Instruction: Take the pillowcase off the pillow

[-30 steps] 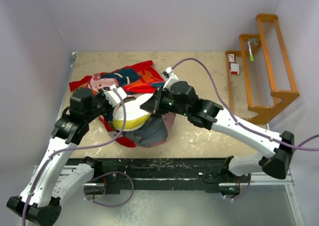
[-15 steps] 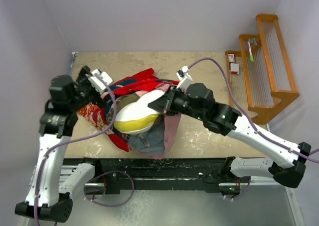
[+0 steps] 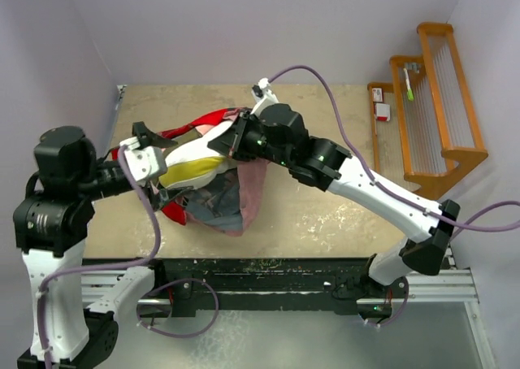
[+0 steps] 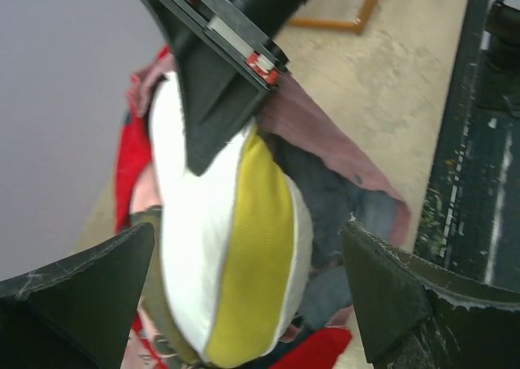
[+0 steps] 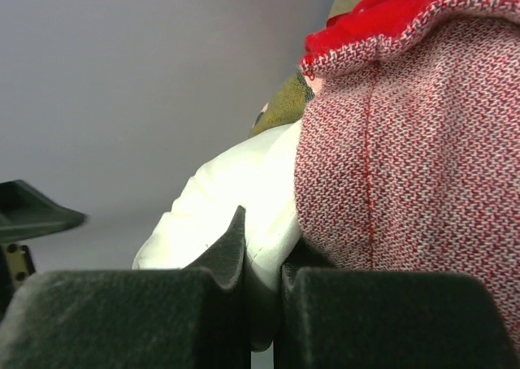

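Note:
The robot's right gripper is pinching the pillow (image 3: 197, 151) with the pillowcase wrapped around it, so the left gripper should hold the pillow while the right gripper takes the pillowcase's pinkish edge (image 3: 252, 192).
The white pillow (image 3: 199, 151) with its yellow band (image 3: 193, 171) hangs above the table, pinched at a white corner (image 5: 264, 288) by my right gripper (image 3: 216, 146), which is shut on it. The red-orange pillowcase (image 3: 205, 122) is bunched behind and under it. Its pinkish inside (image 3: 253, 186) droops toward the table. My left gripper (image 3: 169, 166) stands wide open at the pillow's left end, one finger on each side, holding nothing. In the left wrist view the pillow (image 4: 195, 247) fills the space between the open fingers (image 4: 89, 288). The pillowcase weave (image 5: 406, 141) lies beside the right gripper (image 5: 262, 304).
A wooden rack (image 3: 431, 101) stands at the table's right. Walls close in at the left and back. A black rail (image 3: 268, 273) runs along the front edge of the tan table (image 3: 325, 214).
My left gripper let go of the pillowcase, opened wide and swung back to the left. My right gripper carried the pillow up and toward the far left.

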You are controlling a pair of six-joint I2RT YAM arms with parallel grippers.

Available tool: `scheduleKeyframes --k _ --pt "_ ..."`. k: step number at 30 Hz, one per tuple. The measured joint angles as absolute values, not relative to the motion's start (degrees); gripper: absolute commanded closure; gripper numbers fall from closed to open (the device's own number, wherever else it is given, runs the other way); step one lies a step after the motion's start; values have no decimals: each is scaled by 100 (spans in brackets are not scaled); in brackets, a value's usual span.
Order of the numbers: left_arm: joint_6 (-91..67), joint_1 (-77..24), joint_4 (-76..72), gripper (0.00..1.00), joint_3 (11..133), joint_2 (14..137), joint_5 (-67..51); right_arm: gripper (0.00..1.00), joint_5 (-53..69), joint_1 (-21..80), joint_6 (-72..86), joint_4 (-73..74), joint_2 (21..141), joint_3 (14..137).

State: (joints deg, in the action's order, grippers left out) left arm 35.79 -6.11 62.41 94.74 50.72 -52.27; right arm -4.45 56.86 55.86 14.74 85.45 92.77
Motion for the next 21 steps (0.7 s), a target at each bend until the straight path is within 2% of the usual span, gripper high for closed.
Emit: scheduleKeyframes --k 4,12,14,19,20,21 --pt "3942 -611 6825 1 9389 5336 -5249 100 -458 5760 5575 1472 8936 9620" --pt "4831 -611 6855 2 9144 5214 -4558 100 -454 6001 5594 1424 9889 10558" --pt "5050 -611 6930 9 9096 5234 -4359 100 -454 6038 5599 1420 10020 10656" --pt "5201 -611 6410 45 8064 4941 -3603 100 -336 6069 5599 1396 10108 10672" --pt "5210 -611 6302 53 7900 4901 -3503 100 -327 6069 5596 1380 10108 10667" --pt "5214 -613 6165 68 7791 4886 -3424 100 -325 6069 5596 1358 10108 10637"
